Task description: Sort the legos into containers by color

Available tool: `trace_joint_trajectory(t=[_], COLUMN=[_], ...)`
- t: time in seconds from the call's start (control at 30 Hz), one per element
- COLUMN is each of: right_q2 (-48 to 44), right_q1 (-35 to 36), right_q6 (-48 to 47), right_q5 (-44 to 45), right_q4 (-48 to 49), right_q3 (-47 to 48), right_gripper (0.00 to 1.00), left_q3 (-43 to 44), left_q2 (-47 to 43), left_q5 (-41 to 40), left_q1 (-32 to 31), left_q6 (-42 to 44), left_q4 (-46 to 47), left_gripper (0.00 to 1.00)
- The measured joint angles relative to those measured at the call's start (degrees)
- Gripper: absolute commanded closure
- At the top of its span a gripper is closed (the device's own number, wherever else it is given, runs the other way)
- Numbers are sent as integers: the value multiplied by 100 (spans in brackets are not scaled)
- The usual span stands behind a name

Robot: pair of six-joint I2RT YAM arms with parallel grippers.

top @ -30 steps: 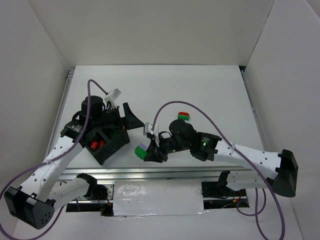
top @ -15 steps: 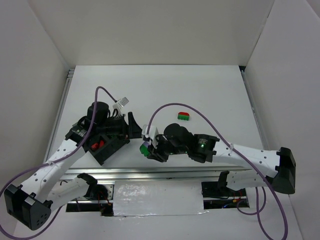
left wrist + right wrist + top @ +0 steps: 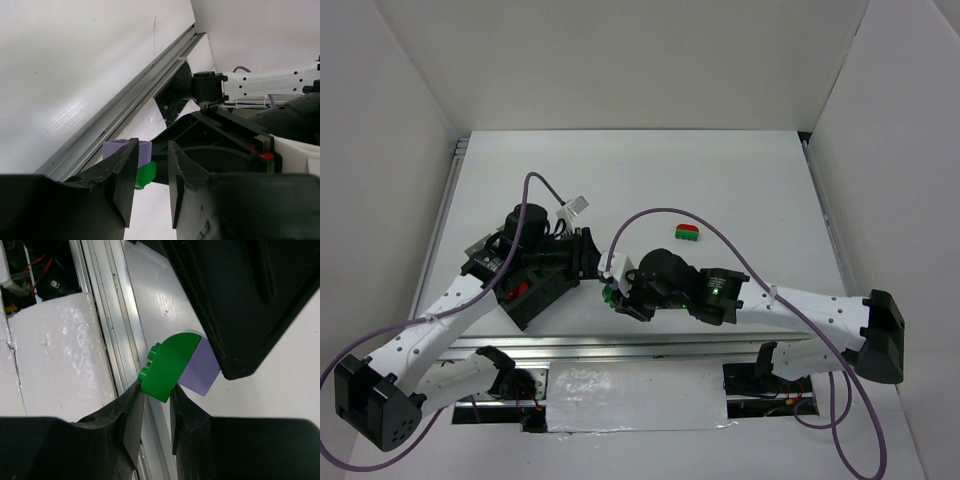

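Note:
The lilac lego (image 3: 114, 149) is behind a finger of my left gripper, so I need to open that gripper and center its fingers around the lilac lego's sides (image 3: 145, 153) before I close it.
A green lego (image 3: 170, 367) stacked with a pale lilac lego (image 3: 200, 372) hangs well above the table, right of the black box (image 3: 535, 312). My right gripper (image 3: 156, 390) (image 3: 615, 298) is shut on the green half. My left gripper (image 3: 152, 145) (image 3: 592, 262) has come in from the left. Its jaws have narrowed but do not hold the lilac lego (image 3: 145, 150), which is partly hidden behind the left finger. The green lego (image 3: 146, 175) shows below it. Red legos (image 3: 515, 290) lie in one compartment of the box. A red-and-green stack (image 3: 687, 233) rests on the table farther back.
An aluminium rail (image 3: 620, 345) runs along the near table edge, right below the held stack. White walls enclose the table on three sides. Purple cables (image 3: 650, 212) loop above both wrists. The left arm's body covers part of the box.
My left gripper swung right from over the box to the stack and closed from wide open. My right gripper lowered the stack slightly toward it.

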Motion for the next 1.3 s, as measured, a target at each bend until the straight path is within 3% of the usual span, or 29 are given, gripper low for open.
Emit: trace_joint_trajectory(t=[0.07,0.13,0.27,0.4,0.53,0.63,0.9,0.97,1.0,1.07,1.1,1.13,1.2,1.23,1.27,1.3], right_q2=[57,101,146,142,96,15,-330,-385,-400,-415,-415,-415,-415,-415,-415,-417], right_q1=[26,66,136,212,223,223,223,236,243,273,273,278,289,289,295,299], right_q6=[-31,-63,-85,-122,-146,-151,-188,-201,-214,-219,-229,-232,-234,-234,-232,-229], right_q5=[13,87,153,225,262,295,649,704,708,737,756,787,868,896,933,973], right_q4=[-35,-22,-48,-37,13,46,474,597,647,684,715,754,815,833,870,914], right_q3=[11,42,94,101,101,101,-33,-133,-149,-155,-157,-157,-157,-160,-173,-195], right_gripper=[100,100,100,100,100,100,100,100,100,100,100,100,100,100,94,77], left_q3=[-35,-59,-68,-70,-72,-70,-79,-133,-168,-201,-203,-208,-208,-208,-208,-208], left_q2=[35,81,142,164,199,199,170,92,39,-11,-33,-46,-52,-55,-57,-63], left_q5=[13,76,179,144,-2,-101,96,249,249,328,332,341,352,348,343,328], left_q1=[-22,-66,-157,-149,-149,-149,-149,-146,-142,-105,-98,-85,-68,-66,-59,-57], left_q6=[-11,-13,9,13,90,173,118,31,33,-24,-20,-31,-22,-15,-9,-2], left_q4=[109,151,234,271,144,11,238,452,538,669,699,730,798,824,841,850], left_gripper=[63,62,37,30,18,18,38,48,61,69,83,89,100,100,100,100])
